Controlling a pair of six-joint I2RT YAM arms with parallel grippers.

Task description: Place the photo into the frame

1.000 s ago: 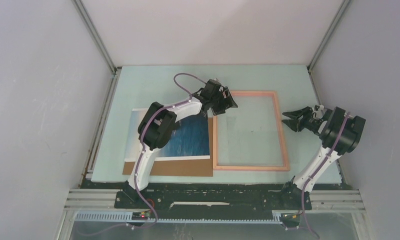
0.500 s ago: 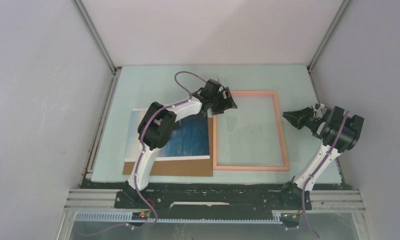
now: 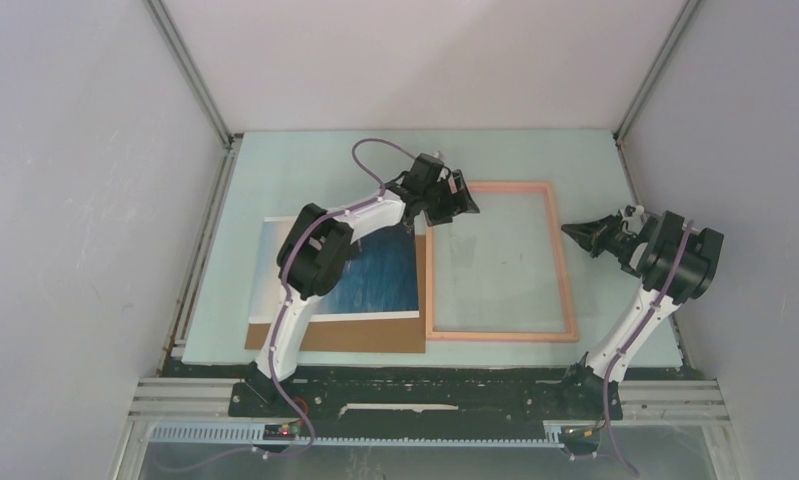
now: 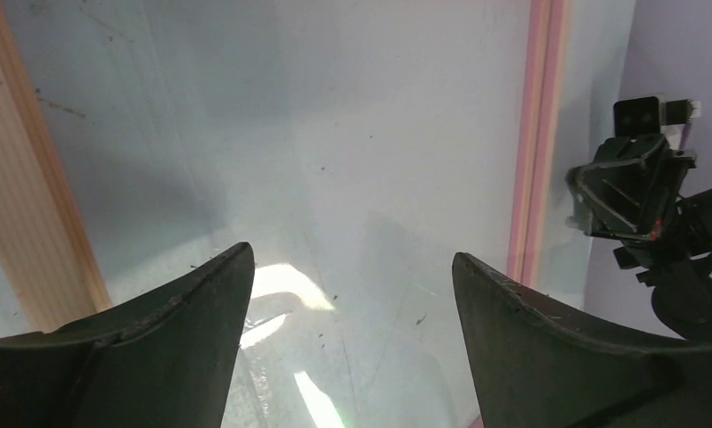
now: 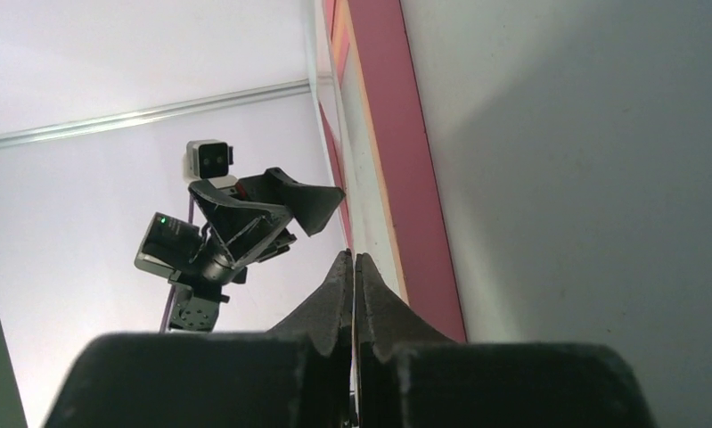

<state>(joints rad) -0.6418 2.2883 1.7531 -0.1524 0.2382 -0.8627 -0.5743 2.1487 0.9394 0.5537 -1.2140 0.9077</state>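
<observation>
I can see the frame's bar (image 4: pixel 29 192) beside the photo outside my left gripper's open fingers, so next I back my left gripper off toward the photo and straddle that bar (image 3: pixel 430 245).
The salmon-pink frame (image 3: pixel 566 270) lies flat on the pale mat, right of centre. Left of it lies the photo (image 3: pixel 385 275), blue sea up, partly hidden under my left arm. My left gripper (image 3: pixel 465 205) hovers over the frame's far left corner. In the left wrist view it (image 4: pixel 352 252) stands open with nothing between its fingers and the frame's see-through middle beneath. My right gripper (image 3: pixel 573 232) hangs just off the frame's right edge. The right wrist view shows it (image 5: pixel 352 257) shut, holding the edge of a thin clear sheet, beside the frame's pink bar (image 5: pixel 405 178).
A plain brown cardboard sheet (image 3: pixel 365 338) lies under the photo's near edge, sticking out toward the arm bases. Grey walls close in on three sides of the mat (image 3: pixel 305 170). A metal rail (image 3: pixel 425 395) runs along the near edge.
My right gripper has closed from open to shut and drifted slightly left toward the frame. My left gripper has shifted a little to the right over the frame's corner.
</observation>
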